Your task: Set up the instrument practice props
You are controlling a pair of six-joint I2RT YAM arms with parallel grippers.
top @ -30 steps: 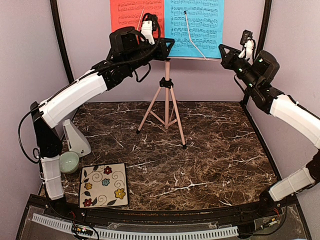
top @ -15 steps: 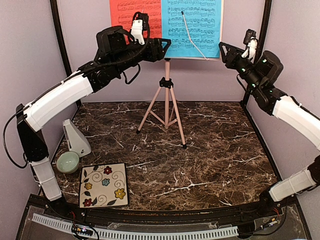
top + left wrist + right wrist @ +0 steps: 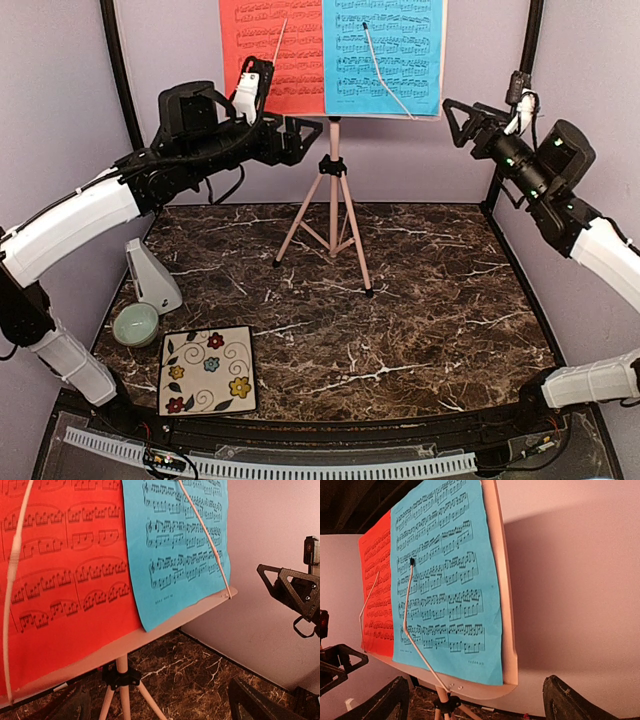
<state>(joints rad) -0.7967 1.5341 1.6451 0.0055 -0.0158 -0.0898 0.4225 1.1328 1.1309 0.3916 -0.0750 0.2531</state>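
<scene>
My left gripper is moving toward the white metronome's narrow top [image 3: 135,246], which stands free, and wire holders [image 3: 379,72] pin both sheets. So it should keep going to that top and close there.
The pale pink music stand [image 3: 333,190] stands on its tripod at the back middle of the marble table. On its desk a red sheet [image 3: 270,55] lies on the left and a blue sheet [image 3: 385,55] on the right, each under a thin wire holder. My left gripper [image 3: 312,135] hangs open just below the left part of the desk's lower edge, touching nothing. My right gripper [image 3: 450,122] is open too, a little off the desk's right end. The white metronome [image 3: 152,275] stands at the table's left edge. Both wrist views show the blue sheet [image 3: 175,545] [image 3: 445,580] ahead of empty jaws.
A pale green bowl [image 3: 137,323] sits in front of the metronome, with a floral tile [image 3: 207,370] beside it at the front left. Pink walls and black frame posts [image 3: 118,70] close in the back and sides. The tripod legs [image 3: 355,250] spread over the back middle.
Both grippers have opened and drawn back from the stand's desk, the left one down and to the left, the right one to the right. The sheets stay on the desk.
</scene>
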